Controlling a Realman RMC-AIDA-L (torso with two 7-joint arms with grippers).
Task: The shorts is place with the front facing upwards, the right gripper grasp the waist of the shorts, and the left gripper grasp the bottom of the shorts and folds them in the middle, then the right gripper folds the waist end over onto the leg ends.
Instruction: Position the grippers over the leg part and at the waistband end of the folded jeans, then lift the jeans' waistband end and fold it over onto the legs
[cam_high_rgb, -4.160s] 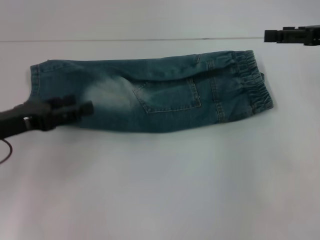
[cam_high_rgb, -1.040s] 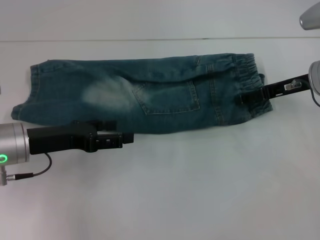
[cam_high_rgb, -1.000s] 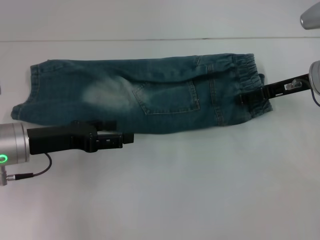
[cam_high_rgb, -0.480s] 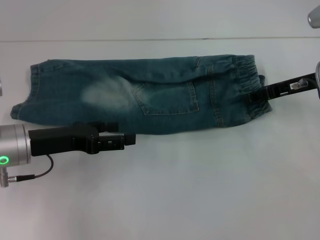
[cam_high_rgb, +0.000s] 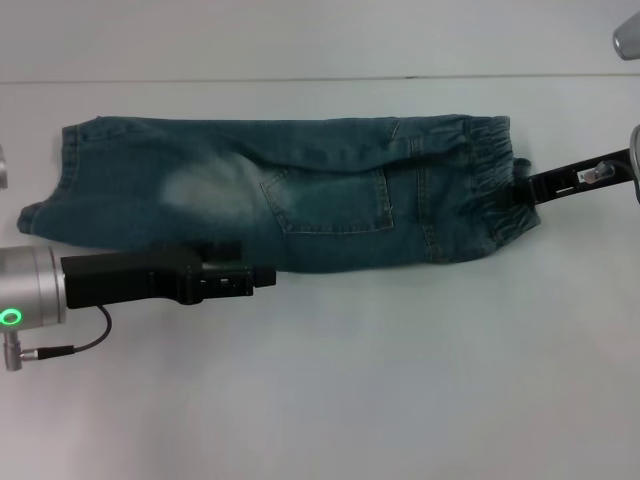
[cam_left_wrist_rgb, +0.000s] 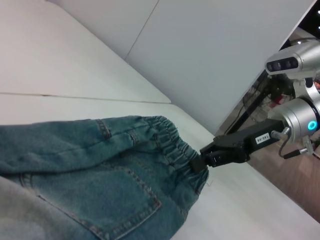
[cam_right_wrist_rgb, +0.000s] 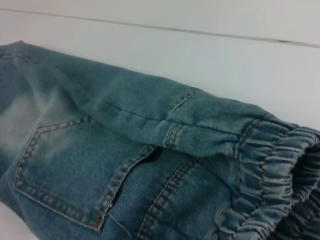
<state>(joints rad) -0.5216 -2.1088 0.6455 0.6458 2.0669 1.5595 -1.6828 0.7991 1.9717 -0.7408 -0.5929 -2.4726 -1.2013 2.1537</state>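
The waist has my right gripper on it, with the leg half loose, so my left gripper should hold the shorts down beside the pocket before the waist folds over.
The shorts lie folded lengthwise across the white table, back pocket facing up. The leg ends point left and the gathered waist points right. My right gripper is shut on the waistband's outer edge. The left wrist view shows this clearly: the right gripper pinches the ruched waist. My left gripper hovers at the front edge of the shorts, near their middle. The right wrist view is filled by the pocket and waist.
The white table stretches in front of the shorts, with a seam line behind them. In the left wrist view the table's edge and a floor with cables lie beyond the right arm and its wrist camera.
The right gripper came down from the back right and closed on the waistband. The waist end has since crept slightly left. The left gripper moved off the leg to the front edge.
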